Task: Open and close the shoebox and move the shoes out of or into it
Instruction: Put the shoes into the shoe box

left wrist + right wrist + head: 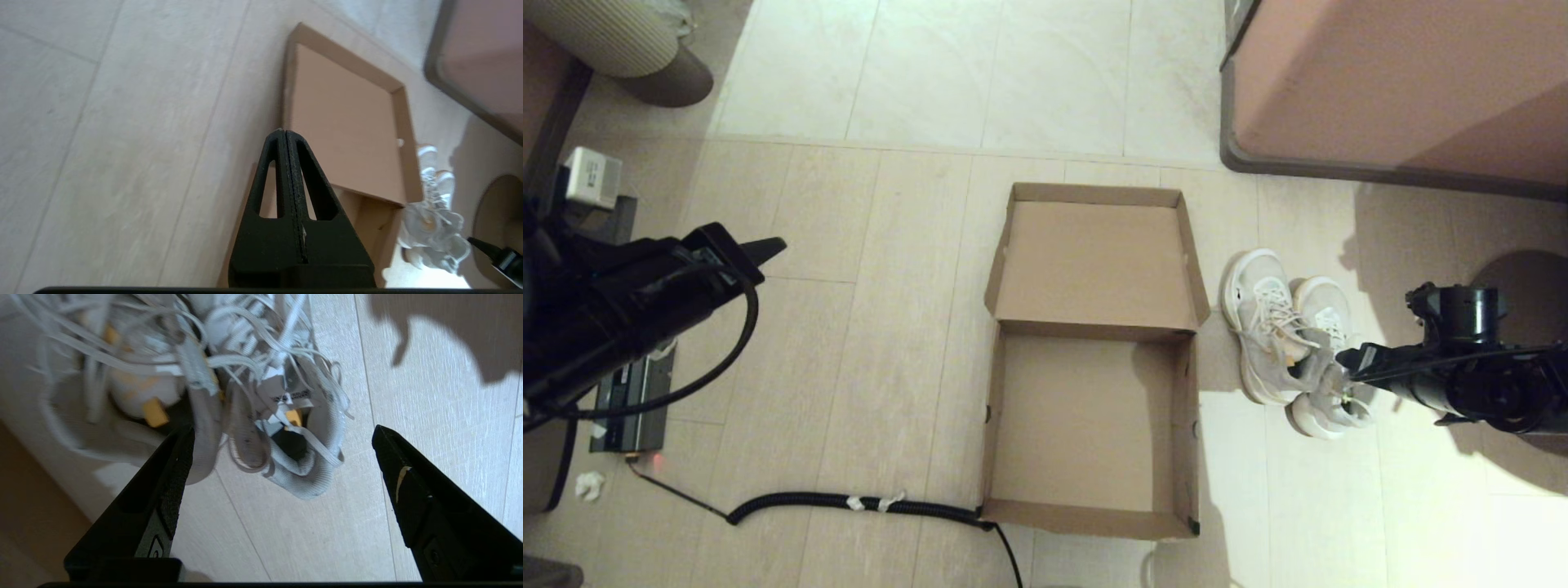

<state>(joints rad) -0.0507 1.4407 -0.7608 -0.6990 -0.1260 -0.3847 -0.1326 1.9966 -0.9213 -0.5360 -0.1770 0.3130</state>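
My right gripper should move in until a finger goes into each shoe's opening point(293, 441) before it closes, because the white shoes' adjoining collars point(223, 424) are between my open fingers.
The brown cardboard shoebox point(1086, 425) stands open and empty on the floor in the middle of the head view, its lid point(1094, 261) folded back flat. The two white lace-up shoes point(1286, 343) lie side by side on the floor just right of the box. My right gripper point(1347, 359) hovers at their heel ends, open wide; the shoes point(294, 416) rest just beyond its fingertips point(179, 457) with nothing gripped. My left gripper point(768, 245) hangs shut and empty, well to the left of the box. The left wrist view shows the box lid point(343, 122) and shoes point(433, 220) past my left gripper point(284, 131).
A large pinkish-brown cabinet point(1396, 82) fills the far right corner. A black corrugated cable point(849, 502) runs across the floor to the box's near left corner. A dark device point(629, 400) and a white block point(592, 175) sit at the left.
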